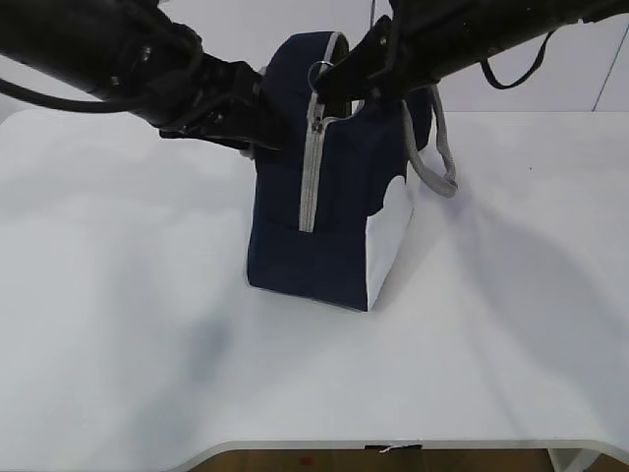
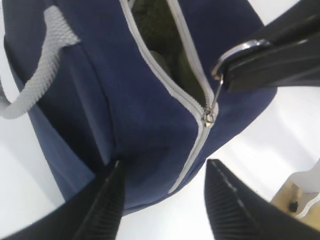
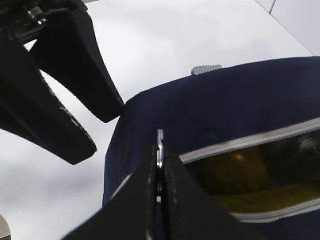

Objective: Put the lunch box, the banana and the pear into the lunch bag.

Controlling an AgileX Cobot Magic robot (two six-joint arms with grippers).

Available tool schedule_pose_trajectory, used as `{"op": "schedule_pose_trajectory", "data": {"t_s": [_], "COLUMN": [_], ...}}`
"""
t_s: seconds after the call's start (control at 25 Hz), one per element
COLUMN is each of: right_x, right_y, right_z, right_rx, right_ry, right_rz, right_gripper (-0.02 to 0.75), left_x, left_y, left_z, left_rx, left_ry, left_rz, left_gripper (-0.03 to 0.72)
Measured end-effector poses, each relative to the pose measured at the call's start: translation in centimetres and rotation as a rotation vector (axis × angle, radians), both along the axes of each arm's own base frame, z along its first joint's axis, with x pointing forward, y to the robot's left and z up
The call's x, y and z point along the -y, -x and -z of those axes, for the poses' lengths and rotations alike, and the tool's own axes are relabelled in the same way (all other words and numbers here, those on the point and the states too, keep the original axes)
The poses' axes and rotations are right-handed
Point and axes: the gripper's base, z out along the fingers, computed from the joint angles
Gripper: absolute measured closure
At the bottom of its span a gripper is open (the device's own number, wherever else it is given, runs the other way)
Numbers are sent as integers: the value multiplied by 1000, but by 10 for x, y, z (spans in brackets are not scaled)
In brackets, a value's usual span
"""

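Observation:
The lunch bag's side fold (image 2: 107, 149) is at the edge of my left gripper's opening. I should move over and pinch that fold (image 2: 112, 160) before I pull the zipper.
The navy lunch bag (image 1: 314, 246) stands upright mid-table, white panel on its right side. My right gripper (image 3: 159, 150) is shut on the zipper's ring pull (image 2: 235, 52) at the bag's top front corner (image 1: 319, 71). The zipper is closed down the front and open along the top. Through that gap show the yellow pear (image 3: 235, 170) and the banana (image 3: 270, 197) beneath it. The lunch box cannot be made out. My left gripper (image 2: 164, 165) is open and straddles the bag's upper end corner; one finger (image 2: 107, 200) touches the fabric, the other (image 2: 230, 200) stands apart.
A grey handle (image 1: 442, 157) hangs off the bag's right side, another (image 2: 45, 75) over its flank. The white table (image 1: 118, 324) stretches around the bag, its front edge (image 1: 393, 445) near the bottom of the exterior view. Both arms meet at the bag's top.

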Motion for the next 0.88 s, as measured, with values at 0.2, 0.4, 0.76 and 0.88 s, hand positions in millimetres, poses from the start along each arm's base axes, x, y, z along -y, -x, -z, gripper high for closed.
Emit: {"op": "schedule_pose_trajectory", "data": {"t_s": [0.2,0.4,0.76,0.88], "right_x": [0,0,0,0], "right_y": [0,0,0,0], "right_z": [0,0,0,0], "right_rx": [0,0,1,1], "right_ry": [0,0,0,0], "right_rz": [0,0,2,2], "right_gripper": [731,731,731,731], "left_x": [-1,-2,-12,-12], "left_y": [-1,0,8,4], "left_z": [0,-1,-23,-15], "left_rx": [15,22,94,77], "left_ry": [-16,-28,-32,-43], "left_rz": [0,7,1,-1], "left_gripper": [196,179,177,177]}}
